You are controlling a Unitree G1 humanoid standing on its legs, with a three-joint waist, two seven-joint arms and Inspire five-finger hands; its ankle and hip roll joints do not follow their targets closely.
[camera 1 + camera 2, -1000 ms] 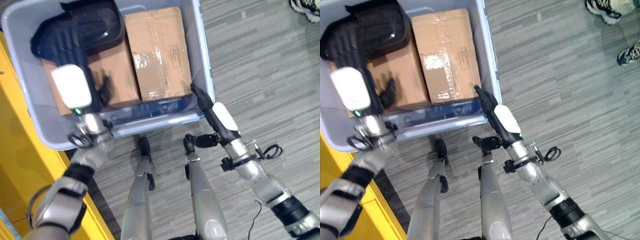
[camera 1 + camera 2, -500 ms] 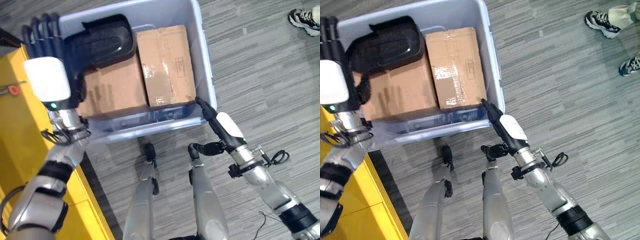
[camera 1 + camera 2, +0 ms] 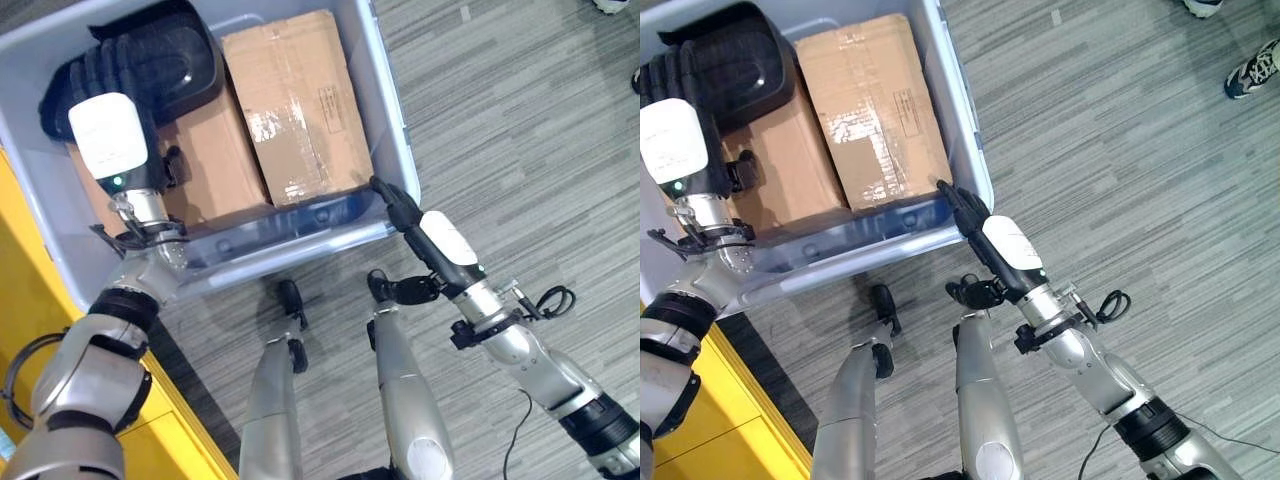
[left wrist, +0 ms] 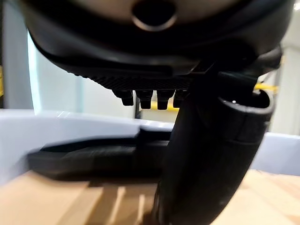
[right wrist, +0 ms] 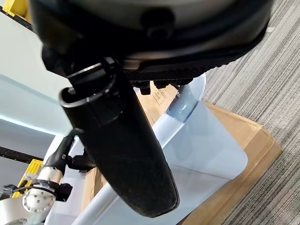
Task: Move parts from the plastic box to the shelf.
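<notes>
Brown cardboard (image 3: 207,128) goes in under the black part's edge (image 3: 182,62), so I should expect only the cardboard box's flat top below when I lift the black part.
The grey plastic box (image 3: 300,235) holds a black moulded part (image 3: 170,60) at its far left and two cardboard boxes, one on the left (image 3: 220,165) and one on the right (image 3: 295,100). My left hand (image 3: 108,135) is inside the box above the left cardboard box. It is open, with straight fingers reaching over the near end of the black part (image 4: 89,157); I cannot tell whether they touch it. My right hand (image 3: 440,245) is open too, and its straight fingers lie against the box's near right corner (image 5: 187,101). It holds nothing.
A yellow shelf (image 3: 20,330) runs along the left, close to the plastic box. The box stands on a cardboard box on grey plank flooring, which stretches away to the right. A person's shoe (image 3: 1252,70) shows at the far right.
Half a second ago my left hand was raised at the box's left rim; now it is down inside, over the left cardboard box. The right hand stays at the corner. The camera has shifted.
</notes>
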